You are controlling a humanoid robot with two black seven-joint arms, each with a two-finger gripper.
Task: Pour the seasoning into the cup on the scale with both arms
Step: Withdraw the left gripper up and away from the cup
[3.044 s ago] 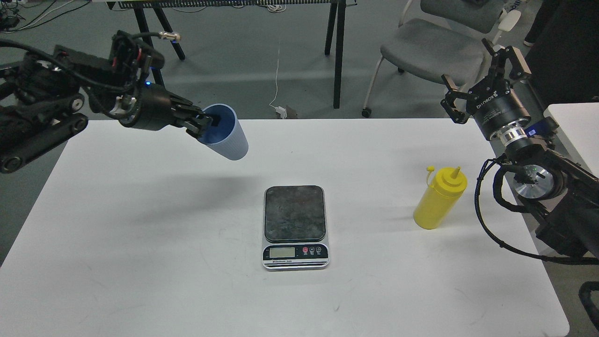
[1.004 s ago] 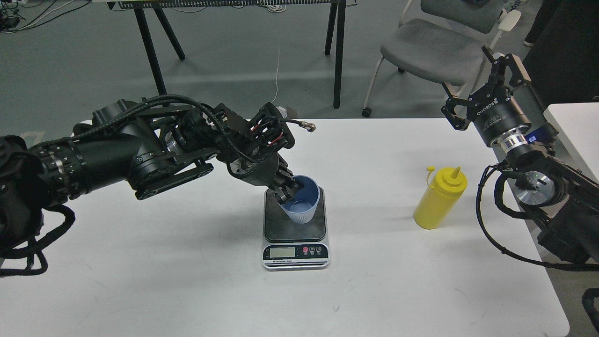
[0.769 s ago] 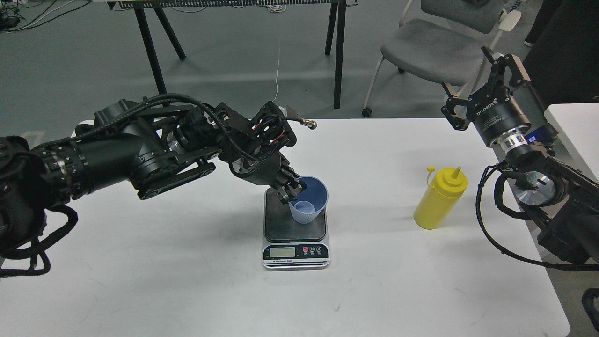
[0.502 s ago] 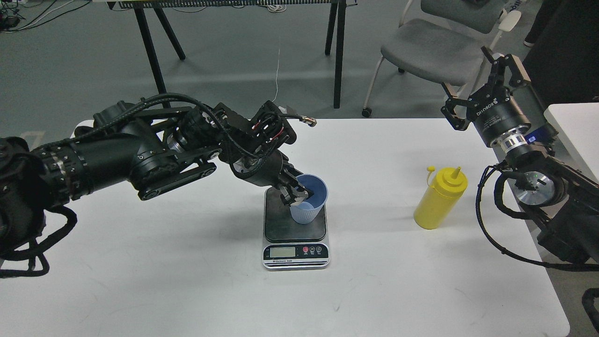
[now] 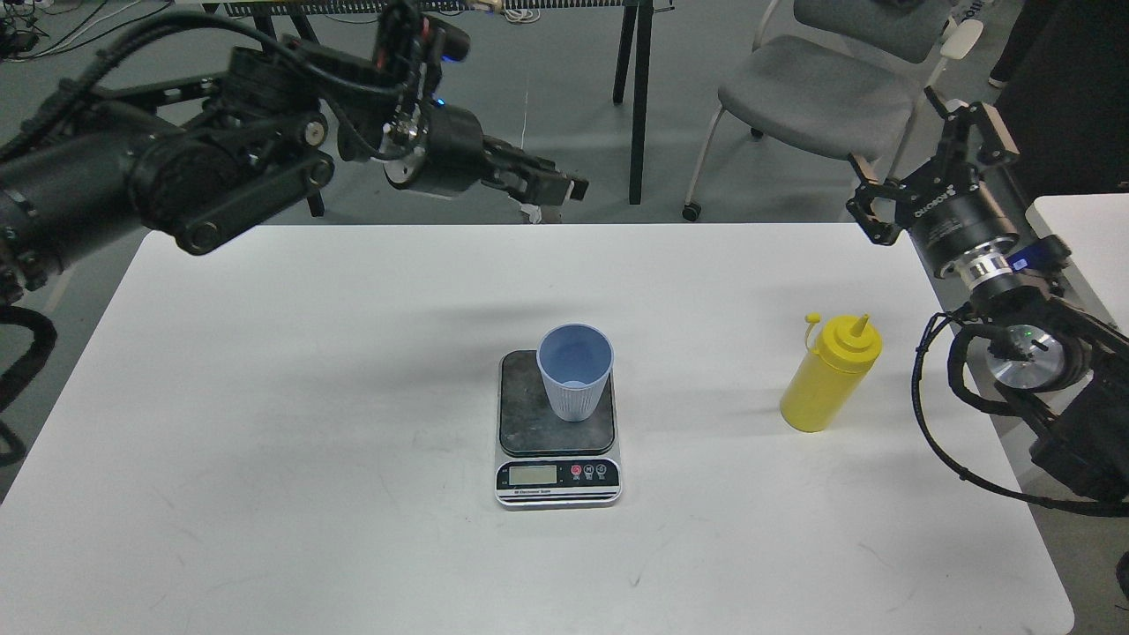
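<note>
A curved strap [image 5: 810,337] keeps the small cap [image 5: 812,317] up next to the bottle's spout. The small cap will come along, sticking outward, when I pick up the bottle.
The light blue ribbed cup [image 5: 575,388] stands upright on the dark platform of the scale [image 5: 522,425], towards its right side. The cup looks empty. My left gripper [image 5: 561,189] is lifted high above the table's far edge, well clear of the cup, with its fingers slightly apart and holding nothing. The yellow seasoning bottle [image 5: 827,379] stands upright on the table to the right of the scale, its small cap hanging off to the left. My right gripper [image 5: 919,163] is open and empty, raised above and behind the bottle.
The white table [image 5: 309,397] carries only the scale and the bottle. A grey chair [image 5: 820,88] and black table legs [image 5: 637,97] stand behind it. Another white table [image 5: 1080,229] edges in at the right.
My left gripper has let go of the cup and moved up and back from the scale. The cup now stands alone on the platform. The right arm has shifted slightly right.
</note>
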